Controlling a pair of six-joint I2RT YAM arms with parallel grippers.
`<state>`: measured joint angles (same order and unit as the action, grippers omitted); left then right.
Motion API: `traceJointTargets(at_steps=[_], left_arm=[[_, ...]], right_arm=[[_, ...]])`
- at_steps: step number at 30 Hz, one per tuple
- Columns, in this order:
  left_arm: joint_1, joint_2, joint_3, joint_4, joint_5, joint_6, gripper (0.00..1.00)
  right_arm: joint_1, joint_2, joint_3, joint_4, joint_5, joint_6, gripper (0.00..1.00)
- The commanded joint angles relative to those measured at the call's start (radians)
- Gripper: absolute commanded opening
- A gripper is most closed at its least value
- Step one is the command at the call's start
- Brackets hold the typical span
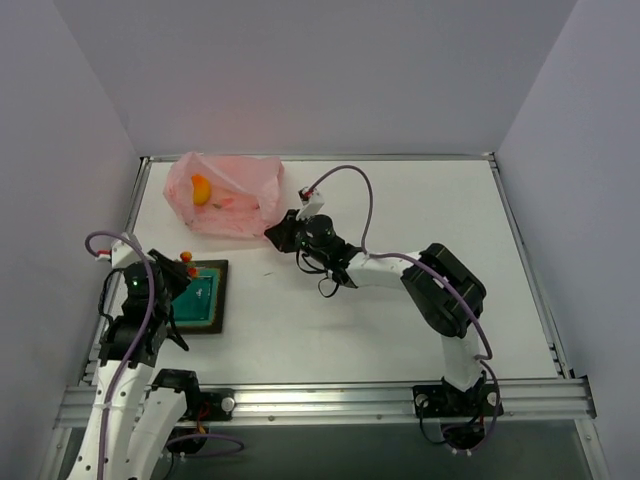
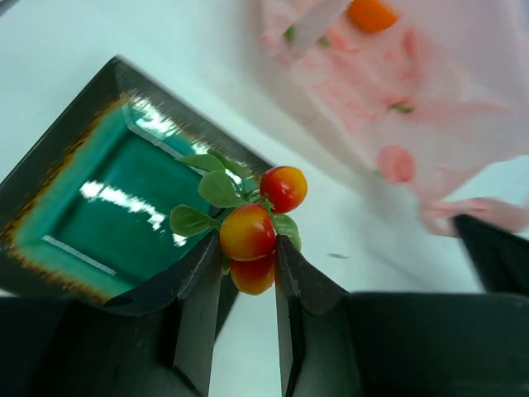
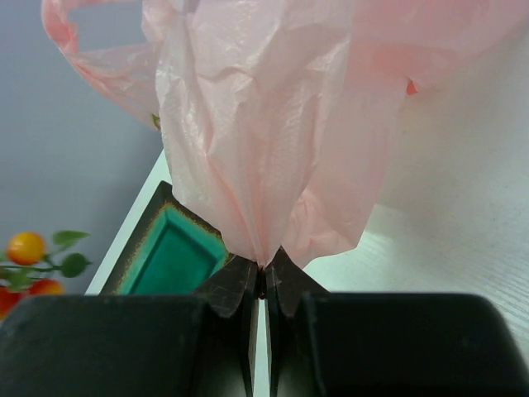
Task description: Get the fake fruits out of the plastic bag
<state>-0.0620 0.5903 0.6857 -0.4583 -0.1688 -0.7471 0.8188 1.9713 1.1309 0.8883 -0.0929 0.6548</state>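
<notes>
My left gripper is holding the berries (image 1: 187, 258) clear of the bag and over the empty tray's rim. It should keep going to the teal inside (image 1: 196, 300) and let go there.
The pink plastic bag (image 1: 222, 192) lies crumpled at the table's back left, with a round orange fruit (image 1: 201, 189) showing through it. My right gripper (image 1: 283, 232) is shut on the bag's near right edge; in the right wrist view the pink film (image 3: 264, 124) rises bunched from between the shut fingers of that gripper (image 3: 263, 269). My left gripper (image 2: 248, 248) is shut on a sprig of red and yellow-orange berries (image 2: 248, 231) with green leaves. It holds them above the far corner of the dark tray (image 2: 74, 207), clear of the bag (image 2: 430, 107).
The dark square tray (image 1: 205, 295) with a teal inside sits at front left, beside the left arm. Grey walls close the table at back and sides. A metal rail runs along the near edge.
</notes>
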Motion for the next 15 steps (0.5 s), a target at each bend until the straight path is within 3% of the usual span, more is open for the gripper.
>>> traceJointTargets(at_steps=[1,10,14,15], left_arm=[[0.007,0.019,-0.046,-0.114,-0.118,-0.034,0.02],[0.018,0.239,-0.100,0.081,-0.267,-0.124,0.02],[0.019,0.301,-0.095,0.075,-0.317,-0.181,0.02],[0.019,0.302,-0.095,0.070,-0.317,-0.185,0.12]], right_arm=[[-0.003,-0.094,-0.026,0.057,-0.004,-0.006,0.00],[0.020,-0.138,-0.068,0.057,-0.031,-0.026,0.00],[0.022,-0.140,-0.050,0.029,-0.037,-0.038,0.00],[0.023,-0.140,-0.046,0.021,-0.039,-0.041,0.00]])
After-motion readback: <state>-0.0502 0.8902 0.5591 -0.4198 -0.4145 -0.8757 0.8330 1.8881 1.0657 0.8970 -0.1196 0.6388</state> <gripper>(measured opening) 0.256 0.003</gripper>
